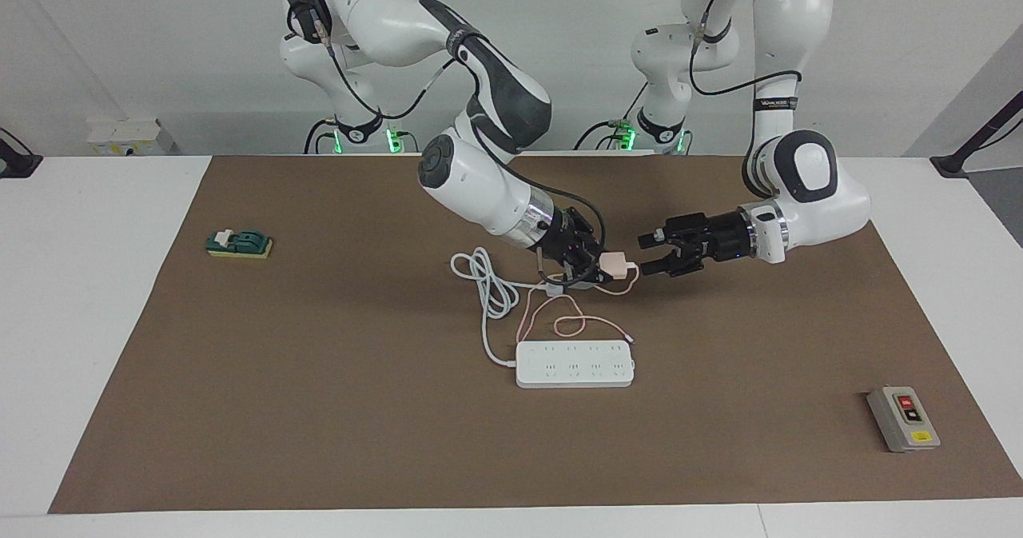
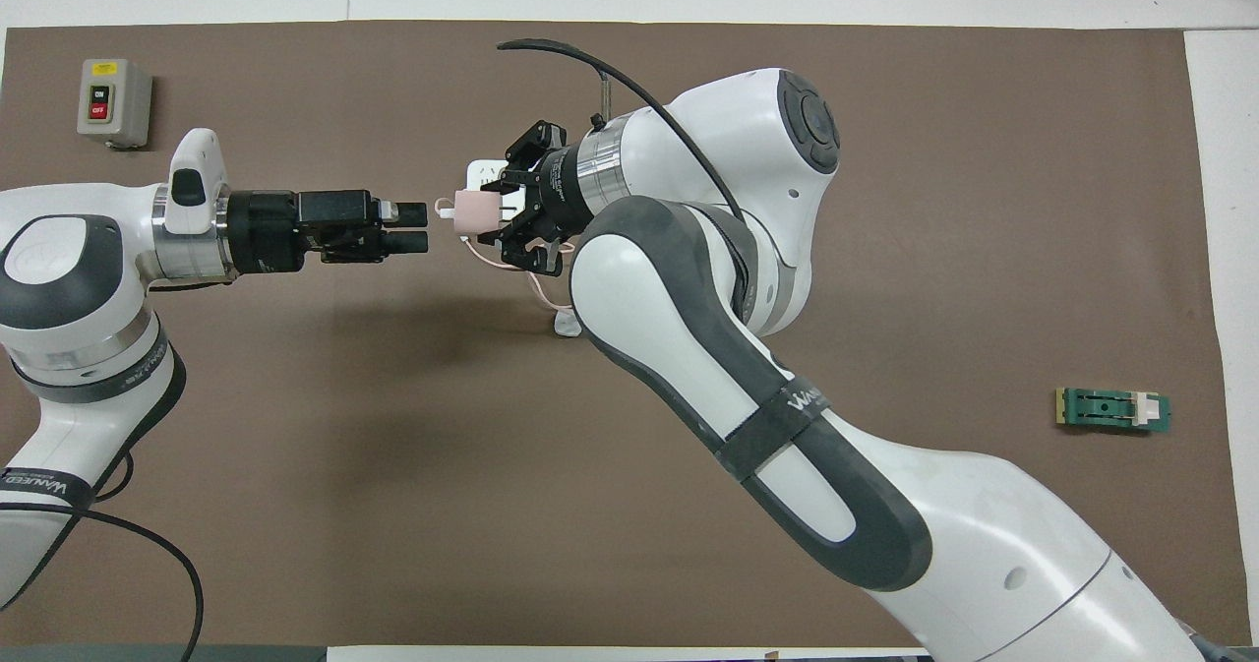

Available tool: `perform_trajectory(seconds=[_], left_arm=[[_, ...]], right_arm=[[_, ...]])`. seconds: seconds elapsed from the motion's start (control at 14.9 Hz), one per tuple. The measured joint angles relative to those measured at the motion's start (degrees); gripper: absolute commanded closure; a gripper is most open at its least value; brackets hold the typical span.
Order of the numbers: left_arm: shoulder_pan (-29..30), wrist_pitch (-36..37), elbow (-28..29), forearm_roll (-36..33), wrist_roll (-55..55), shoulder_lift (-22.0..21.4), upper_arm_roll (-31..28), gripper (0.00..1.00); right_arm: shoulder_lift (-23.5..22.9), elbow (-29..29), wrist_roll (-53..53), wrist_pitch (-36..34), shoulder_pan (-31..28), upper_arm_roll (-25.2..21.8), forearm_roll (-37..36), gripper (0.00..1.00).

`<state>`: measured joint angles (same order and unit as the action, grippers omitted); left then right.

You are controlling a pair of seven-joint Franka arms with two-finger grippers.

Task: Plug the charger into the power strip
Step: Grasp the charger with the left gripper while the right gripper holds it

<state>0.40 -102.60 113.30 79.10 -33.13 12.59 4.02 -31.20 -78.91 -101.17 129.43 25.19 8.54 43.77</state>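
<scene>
The cable's slack loops (image 2: 544, 295) are resting on the mat, so I expect the thin pink cable (image 2: 487, 261) to mostly stay there when I carry the charger to the power strip.
My right gripper (image 1: 599, 269) (image 2: 500, 217) is shut on the charger (image 1: 614, 264) (image 2: 475, 211), a small pale pink cube held above the mat. Its thin pink cable (image 1: 559, 322) loops down onto the mat. My left gripper (image 1: 646, 254) (image 2: 421, 227) is open and level with the charger, with a small gap between its fingertips and the charger's cable end. The power strip (image 1: 575, 364) is a long white bar lying flat, farther from the robots than the charger. In the overhead view only a corner of the power strip (image 2: 482, 170) shows past the right gripper.
A white three-pin plug (image 1: 551, 288) (image 2: 566, 323) with a coiled thick white cord (image 1: 487, 282) lies under the right arm. A grey button box (image 1: 903, 418) (image 2: 113, 101) sits toward the left arm's end. A green block (image 1: 240, 243) (image 2: 1113, 410) lies toward the right arm's end.
</scene>
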Motion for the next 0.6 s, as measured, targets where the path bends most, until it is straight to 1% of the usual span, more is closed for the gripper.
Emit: perform_trajectory(seconds=[0.34, 0.4, 0.6], left_arm=[[-2.1, -0.68, -0.44, 1.53, -0.64, 0.69, 0.14, 0.0], [-2.35, -1.02, -0.47, 1.58, -0.64, 0.76, 0.14, 0.01], [-3.23, -1.62, -0.48, 1.88, -0.68, 0.87, 0.18, 0.19]], right_arm=[[0.0, 0.0, 0.0, 0.0, 0.0, 0.0, 0.0, 1.0], [0.0, 0.0, 0.0, 0.0, 0.01, 0.0, 0.0, 1.0], [0.0, 0.0, 0.0, -0.01, 0.06, 0.0, 0.0, 1.0]])
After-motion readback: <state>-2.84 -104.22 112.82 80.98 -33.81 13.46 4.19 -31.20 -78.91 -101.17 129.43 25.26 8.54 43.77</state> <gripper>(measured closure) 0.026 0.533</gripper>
